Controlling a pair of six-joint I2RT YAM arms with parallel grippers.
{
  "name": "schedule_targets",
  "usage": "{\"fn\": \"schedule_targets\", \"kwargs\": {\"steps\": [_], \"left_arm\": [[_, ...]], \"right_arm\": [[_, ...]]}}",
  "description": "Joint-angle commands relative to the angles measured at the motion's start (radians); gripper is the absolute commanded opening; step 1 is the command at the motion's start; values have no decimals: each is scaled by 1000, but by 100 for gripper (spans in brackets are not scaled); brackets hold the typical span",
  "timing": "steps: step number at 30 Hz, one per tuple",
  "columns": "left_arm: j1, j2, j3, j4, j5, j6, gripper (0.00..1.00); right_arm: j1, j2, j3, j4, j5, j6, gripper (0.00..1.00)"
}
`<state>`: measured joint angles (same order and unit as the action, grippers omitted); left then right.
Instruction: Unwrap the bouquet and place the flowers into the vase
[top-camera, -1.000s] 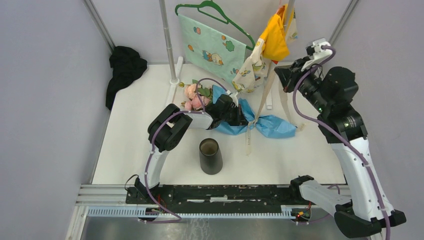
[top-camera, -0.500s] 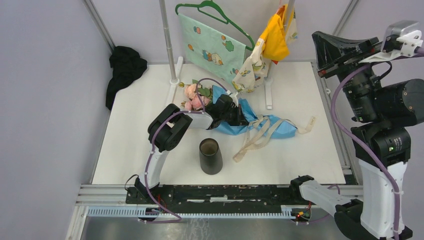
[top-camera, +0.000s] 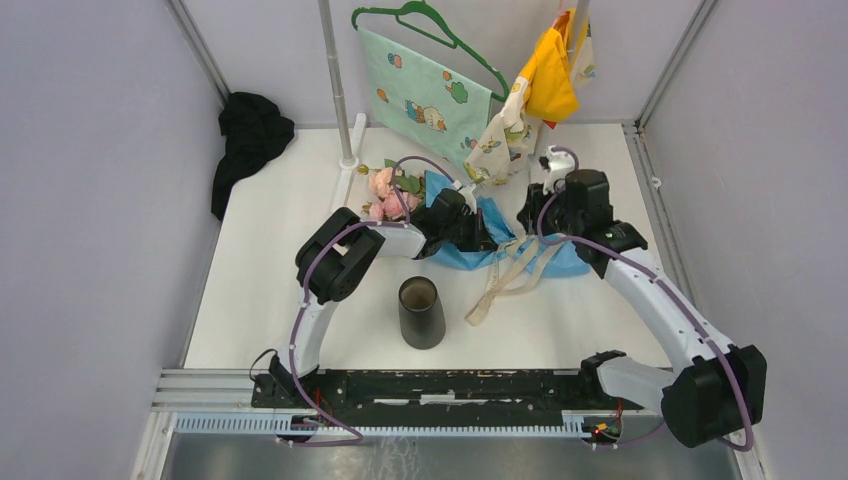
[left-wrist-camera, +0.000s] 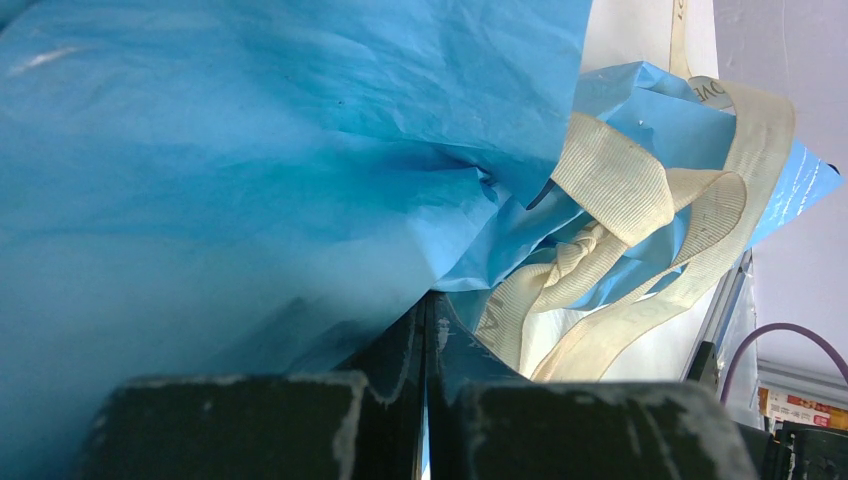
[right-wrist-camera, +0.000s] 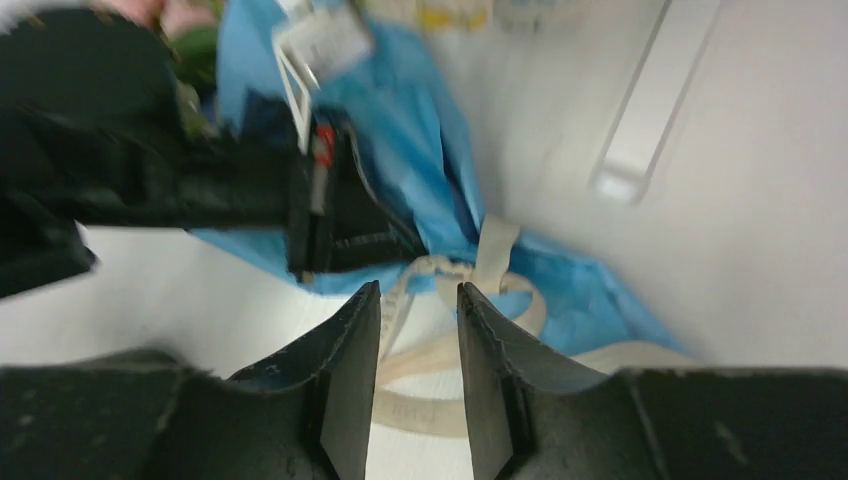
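My right gripper should keep going down until its fingers are on both sides of the cream ribbon's loop, because the ribbon's loop is clear of my left gripper, which is holding down the blue paper.
The bouquet lies at mid-table, its blue paper spread open and pink flowers at its left end. My left gripper is shut on the paper, whose fold covers the fingertips. The cream ribbon trails loose in loops toward the front. Just right of the wrap, my right gripper hovers open over the ribbon, holding nothing. The black vase stands upright in front of the bouquet.
A pale green patterned cloth on a green hanger and yellow cloth hang at the back. A black cloth heap sits at the back left corner. A white pole and a white bar stand behind the bouquet.
The right arm swung up high, then came down beside the bouquet, and its jaws opened. The ribbon, earlier stretched taut, now lies slack on the table. The left gripper has stayed put.
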<state>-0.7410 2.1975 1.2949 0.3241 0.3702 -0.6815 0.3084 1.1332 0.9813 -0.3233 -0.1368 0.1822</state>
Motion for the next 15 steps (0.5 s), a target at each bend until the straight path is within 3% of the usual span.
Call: {"fn": "schedule_targets", "kwargs": {"steps": [1,7,15], "left_arm": [[3,40,-8,-80,-33,7,2],[3,44,-7,-77,-31,5,2],[3,43,-11,-72,-24,3,2]], "right_arm": [[4,-16,-92,106,-35,12,41],[4,49,-205,134,45,-18,43],[4,123,-199,138,193,-38,44]]}}
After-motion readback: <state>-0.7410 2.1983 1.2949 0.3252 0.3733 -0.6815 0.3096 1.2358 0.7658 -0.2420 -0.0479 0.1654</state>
